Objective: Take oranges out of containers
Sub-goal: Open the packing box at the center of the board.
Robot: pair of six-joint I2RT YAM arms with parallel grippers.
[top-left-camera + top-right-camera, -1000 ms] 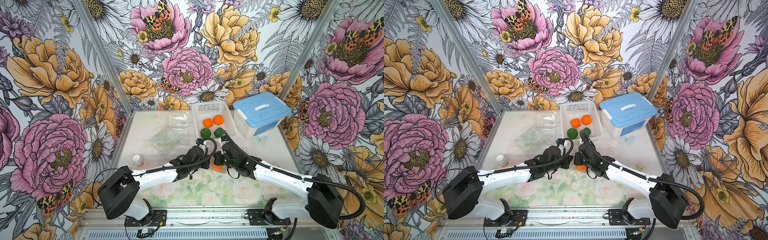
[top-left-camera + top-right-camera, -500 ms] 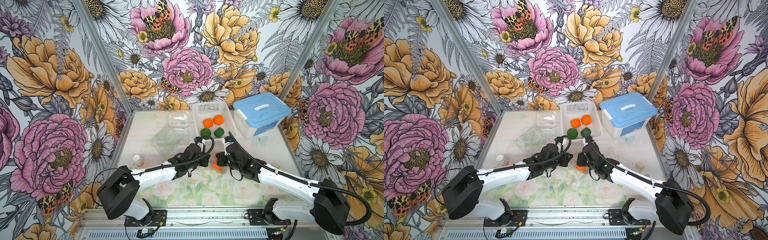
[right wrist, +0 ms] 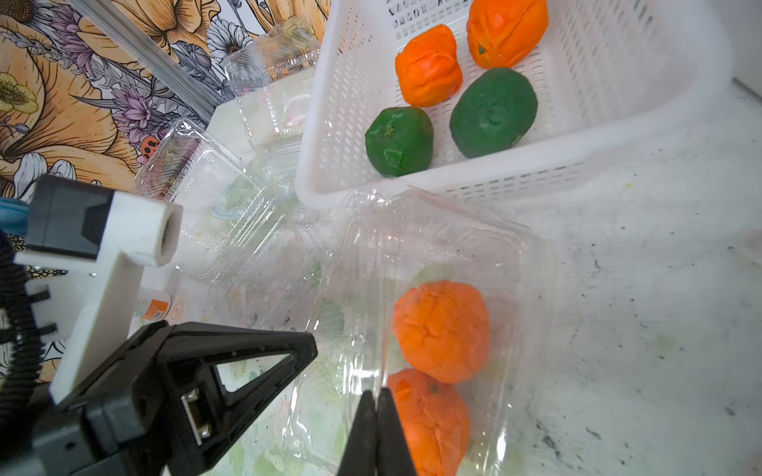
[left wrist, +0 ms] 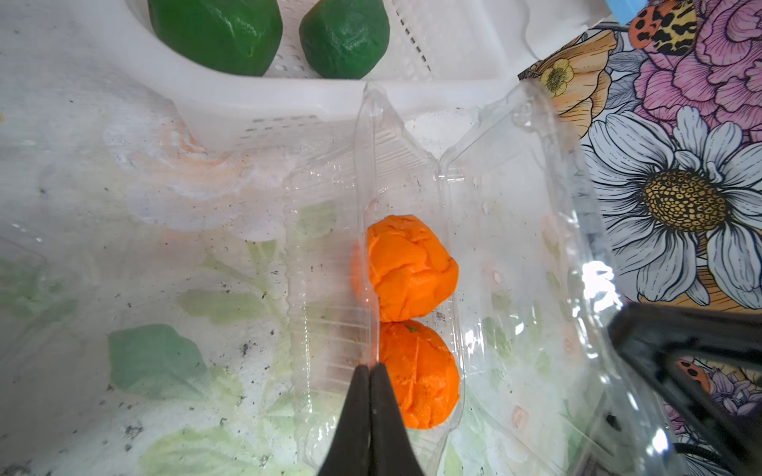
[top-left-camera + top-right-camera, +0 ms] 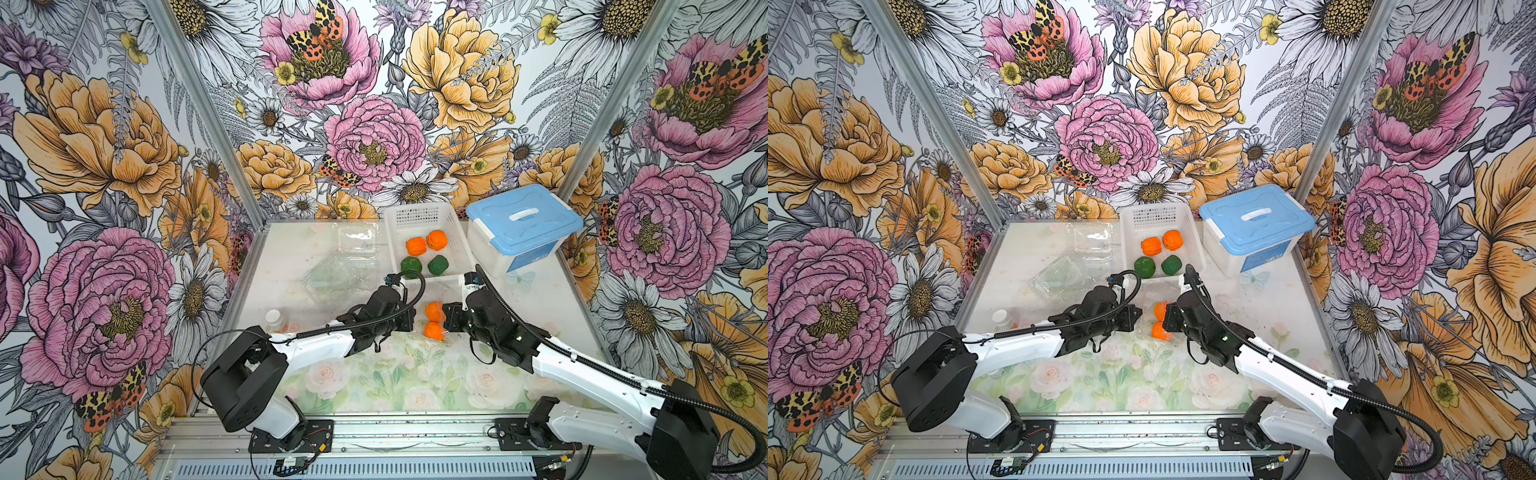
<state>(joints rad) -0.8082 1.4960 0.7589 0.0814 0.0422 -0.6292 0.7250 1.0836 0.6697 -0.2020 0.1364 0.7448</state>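
Note:
The lid (image 4: 516,277) in my right gripper already slopes up and away from the oranges, so next both my grippers should let go of the container (image 4: 332,305), and the lid will come to lie open on the table.
Two bright oranges (image 5: 433,310) (image 5: 433,331) lie side by side in a clear clamshell container (image 4: 515,247) at the table's middle, seen also in the wrist views (image 4: 408,268) (image 3: 441,329). My left gripper (image 5: 412,320) (image 4: 371,371) is shut on the container's thin plastic edge on one side of them. On the opposite side my right gripper (image 5: 445,320) (image 3: 377,395) is shut on another clear edge of it. Two more orange fruits (image 5: 426,243) and two dark green ones (image 5: 424,266) sit in the white basket (image 5: 419,214). Two other clear containers (image 5: 357,237) (image 5: 336,276) lie left of the basket, with no fruit in them.
A white tub with a blue lid (image 5: 523,224) stands at the back right, beside the basket. A small white bottle (image 5: 275,320) stands near the table's left edge, close to my left arm. The patterned walls close in the table on three sides.
The two grippers have drawn apart sideways, each still shut on the clear plastic. Both oranges now show in the gap between them.

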